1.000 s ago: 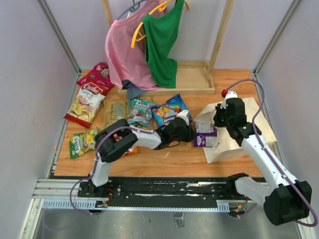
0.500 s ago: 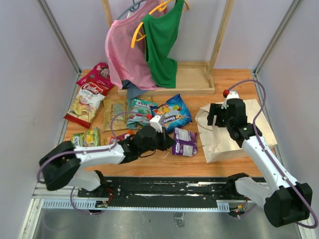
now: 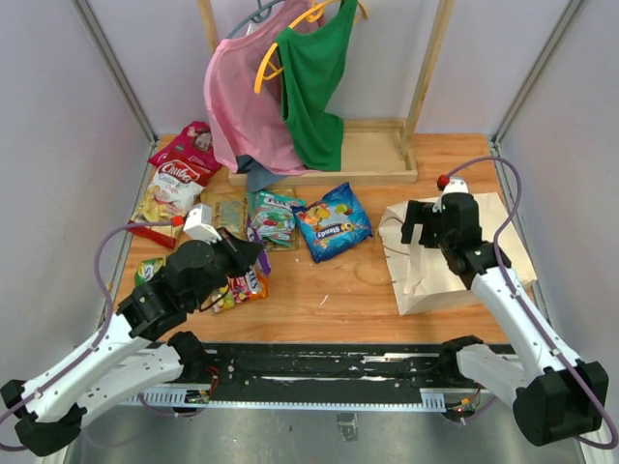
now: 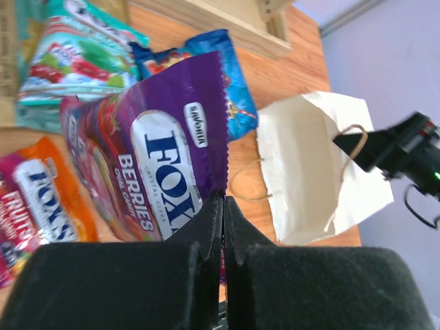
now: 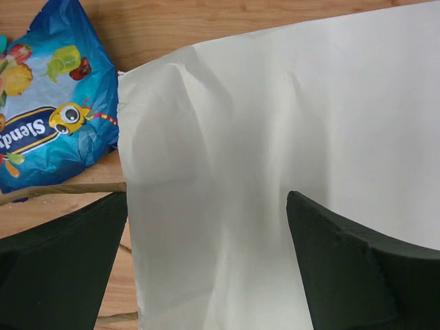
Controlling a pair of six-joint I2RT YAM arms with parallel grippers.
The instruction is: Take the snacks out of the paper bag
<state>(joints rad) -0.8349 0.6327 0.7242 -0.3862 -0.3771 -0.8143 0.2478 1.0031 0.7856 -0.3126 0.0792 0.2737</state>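
Observation:
The purple packet hangs over the orange packet point(image 3: 253, 284), so next my left gripper swings to the right and lays it on the clear wood point(image 3: 314, 290) in front of the blue packet.
My left gripper point(image 3: 244, 259) is shut on the edge of a purple Fox's berries packet point(image 4: 158, 158), holding it high above the table's left side over an orange packet point(image 4: 41, 199). More snacks lie nearby: a blue packet point(image 3: 334, 222), a teal one point(image 3: 273, 217), red ones point(image 3: 182, 155) and a yellow-green one point(image 3: 150, 273). The cream paper bag point(image 3: 440, 285) lies flat on its side at the right, mouth toward the middle. My right gripper point(image 3: 411, 224) hovers over the bag point(image 5: 275, 103), open, nothing between its fingers point(image 5: 62, 261).
A wooden rack base point(image 3: 368, 155) stands at the back with a pink garment point(image 3: 242, 106) and a green one point(image 3: 314, 87) hanging over it. Grey walls close both sides. Bare wood shows between the blue packet and the bag.
My left arm swung left from the bag's mouth to the snack pile, carrying the purple packet. The right gripper opened wide and let go of the bag.

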